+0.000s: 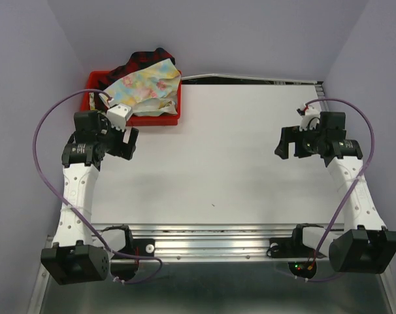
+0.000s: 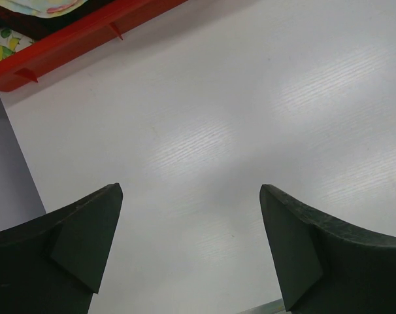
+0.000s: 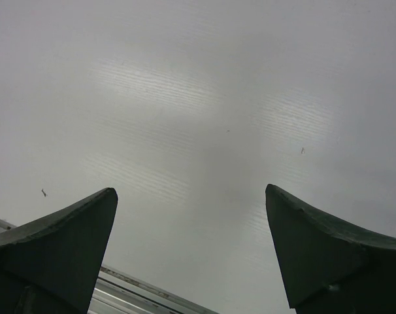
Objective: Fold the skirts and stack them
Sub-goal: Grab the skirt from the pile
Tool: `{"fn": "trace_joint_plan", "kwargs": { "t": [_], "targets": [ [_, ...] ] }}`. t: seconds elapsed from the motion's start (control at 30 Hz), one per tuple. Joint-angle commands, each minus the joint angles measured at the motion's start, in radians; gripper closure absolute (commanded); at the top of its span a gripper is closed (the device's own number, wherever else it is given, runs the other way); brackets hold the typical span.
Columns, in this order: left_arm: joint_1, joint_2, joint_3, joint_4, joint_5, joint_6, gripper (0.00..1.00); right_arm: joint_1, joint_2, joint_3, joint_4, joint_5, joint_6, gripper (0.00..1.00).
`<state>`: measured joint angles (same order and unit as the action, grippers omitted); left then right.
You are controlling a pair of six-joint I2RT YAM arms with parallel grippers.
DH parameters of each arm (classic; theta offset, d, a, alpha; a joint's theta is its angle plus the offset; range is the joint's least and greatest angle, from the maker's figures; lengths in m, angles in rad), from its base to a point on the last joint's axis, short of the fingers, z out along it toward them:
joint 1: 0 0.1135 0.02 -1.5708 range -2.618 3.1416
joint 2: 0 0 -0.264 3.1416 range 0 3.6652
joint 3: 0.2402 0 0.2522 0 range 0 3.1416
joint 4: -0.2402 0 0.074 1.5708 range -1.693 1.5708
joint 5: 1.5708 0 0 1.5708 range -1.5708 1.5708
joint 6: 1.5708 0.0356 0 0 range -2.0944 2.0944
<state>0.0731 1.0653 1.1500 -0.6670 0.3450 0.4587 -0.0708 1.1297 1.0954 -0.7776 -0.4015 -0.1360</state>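
Observation:
My left gripper should keep moving to the tray's rim (image 1: 159, 106) until it pinches the loose fold of the flowered skirt (image 1: 140, 85) there. The flowered skirt is on top of the plaid skirt.
Three or more skirts are piled in the red tray (image 1: 93, 84) at the table's back left. On top lies the pastel yellow and blue flowered skirt (image 1: 149, 84), and the dark red-and-black plaid skirt (image 1: 142, 60) peeks out behind it. My left gripper (image 1: 129, 142) hangs open just in front of the tray, holding nothing. In the left wrist view the tray's rim (image 2: 74, 36) and a bit of flowered cloth (image 2: 34, 5) show at the top left, and the left gripper (image 2: 191, 193) hangs over bare table. My right gripper (image 1: 283, 142) is open over the right side of the table, with the right gripper (image 3: 191, 196) empty.
The white table (image 1: 217, 157) runs from the tray to a metal rail (image 1: 211, 237) at the near edge. Purple walls close in the left, back and right. Purple cables loop from both arms.

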Motion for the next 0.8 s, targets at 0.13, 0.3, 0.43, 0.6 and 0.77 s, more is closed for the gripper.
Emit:
{"fn": "trace_joint_plan", "kwargs": {
  "t": [0.13,0.3,0.43,0.6,0.77],
  "targets": [
    [-0.006,0.205,0.261,-0.065,0.001,0.22,0.01,0.0,0.042,0.023,0.02,-0.042,-0.028,0.0],
    [-0.142,0.381,0.456,-0.069,-0.105,0.438,0.01,0.0,0.073,0.049,0.012,-0.053,-0.031,0.0],
    [-0.294,0.478,0.519,-0.057,-0.239,0.622,0.02,0.0,0.085,0.06,0.008,-0.054,-0.036,0.0],
    [-0.447,0.568,0.513,0.053,-0.395,0.82,0.02,0.0,0.078,0.049,0.024,-0.042,-0.033,0.0],
    [-0.524,0.731,0.593,0.067,-0.5,0.87,0.02,0.0,0.076,0.054,0.021,-0.042,-0.033,0.0]
  ]
}}
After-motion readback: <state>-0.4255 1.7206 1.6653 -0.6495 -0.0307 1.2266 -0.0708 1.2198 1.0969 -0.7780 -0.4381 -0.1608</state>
